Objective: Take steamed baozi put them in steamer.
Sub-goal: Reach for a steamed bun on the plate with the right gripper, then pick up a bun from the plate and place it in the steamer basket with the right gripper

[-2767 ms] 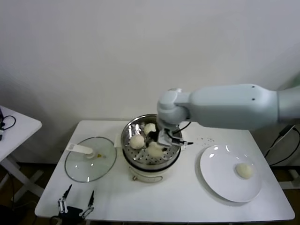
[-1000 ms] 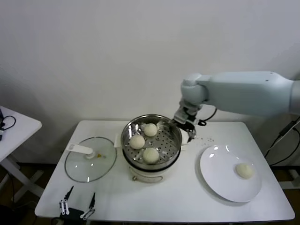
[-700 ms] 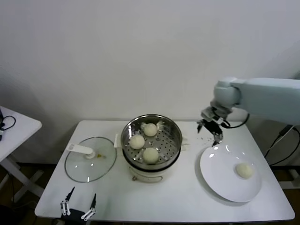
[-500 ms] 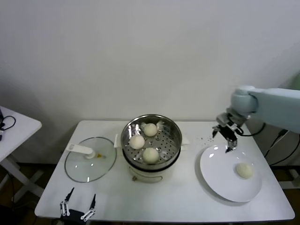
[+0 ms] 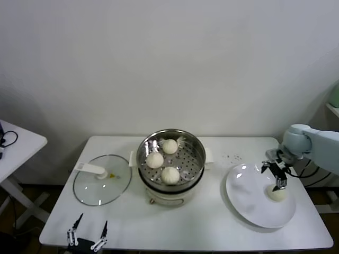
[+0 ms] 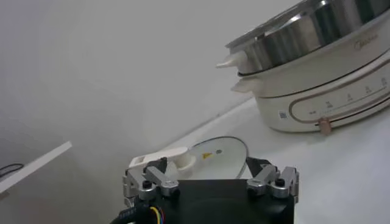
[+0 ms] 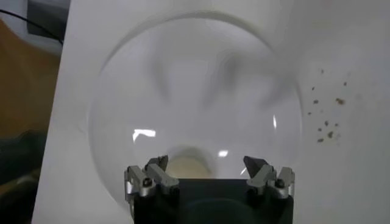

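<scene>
I expect the baozi (image 5: pixel 276 193) to come off right away when I lift and the white plate (image 5: pixel 251 194) to stay put, as the plate shines smooth around the baozi.
Three cream-white baozi (image 5: pixel 169 174) lie in the shiny steel steamer (image 5: pixel 196 159) on its cream cooker base. A fourth baozi (image 5: pixel 276 194) rests on the white plate (image 5: pixel 249 201) at the right. My right gripper (image 5: pixel 276 175) hangs open just above that baozi, holding nothing. From the right wrist, the baozi (image 7: pixel 186 168) shows below and between the spread fingers of the right gripper (image 7: pixel 206 164), over the plate (image 7: pixel 183 91). My left gripper (image 5: pixel 86 234) is parked open at the table's front left edge; in the left wrist view the left gripper (image 6: pixel 207 167) faces the glass lid (image 6: pixel 311 30).
A glass lid with a white handle (image 5: pixel 100 180) lies flat to the left of the cooker. Dark crumbs (image 5: pixel 232 156) dot the table between steamer and plate. A second white table (image 5: pixel 16 145) stands at far left. A cable hangs off the right edge.
My right arm has swung from the steamer's rim rightward and down to above the baozi on the plate, jaws open throughout. Earlier it left a third baozi in the steamer.
</scene>
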